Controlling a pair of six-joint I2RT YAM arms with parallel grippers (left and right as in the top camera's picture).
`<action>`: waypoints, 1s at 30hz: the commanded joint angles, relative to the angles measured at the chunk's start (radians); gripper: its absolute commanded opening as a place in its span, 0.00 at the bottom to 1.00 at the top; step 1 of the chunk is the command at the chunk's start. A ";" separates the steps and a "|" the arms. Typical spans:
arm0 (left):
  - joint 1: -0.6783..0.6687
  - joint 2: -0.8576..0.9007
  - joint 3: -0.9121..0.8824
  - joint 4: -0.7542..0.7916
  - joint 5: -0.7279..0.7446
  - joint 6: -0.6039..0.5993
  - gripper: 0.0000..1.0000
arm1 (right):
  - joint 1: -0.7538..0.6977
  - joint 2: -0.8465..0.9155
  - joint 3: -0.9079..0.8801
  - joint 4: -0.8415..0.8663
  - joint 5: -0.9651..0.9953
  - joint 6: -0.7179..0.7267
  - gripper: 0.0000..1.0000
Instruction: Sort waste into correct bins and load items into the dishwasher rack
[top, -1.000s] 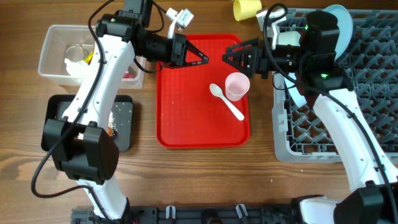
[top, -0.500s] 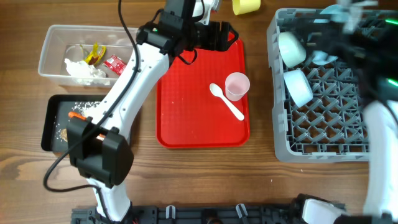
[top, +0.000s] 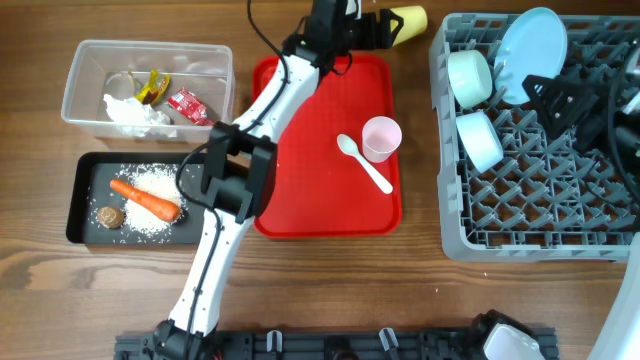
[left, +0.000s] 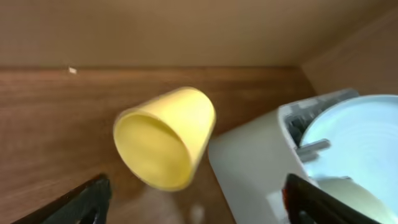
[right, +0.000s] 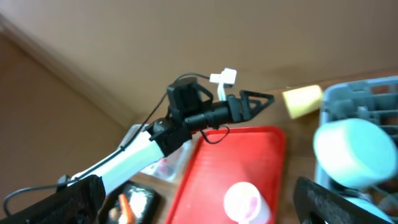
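The rack's corner is between the yellow cup and my right gripper, so my left gripper should raise the cup by its rim over the red tray.
The yellow cup lies on its side on the wood behind the red tray, mouth toward my left gripper, which is open just short of it. On the red tray are the pink cup and the white spoon. The dishwasher rack holds the plate and two bowls. My right gripper hangs open and empty above the rack.
A clear tub holds wrappers and tissue. The black tray holds a carrot, rice and a brown lump. The red tray lies between bins and rack. The rack's corner is close to the cup.
My left gripper swung from the red tray's back edge to the yellow cup and opened. The right gripper pulled back from the tray to above the rack and opened wide.
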 joint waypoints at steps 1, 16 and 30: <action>-0.027 0.065 0.037 0.095 -0.092 -0.026 0.89 | 0.002 0.006 -0.013 -0.002 0.073 -0.054 1.00; -0.105 0.162 0.037 0.174 -0.184 0.035 0.90 | 0.002 0.064 -0.031 -0.012 0.117 -0.054 1.00; -0.128 0.196 0.037 0.244 -0.203 0.031 0.65 | 0.002 0.066 -0.031 -0.013 0.151 -0.055 1.00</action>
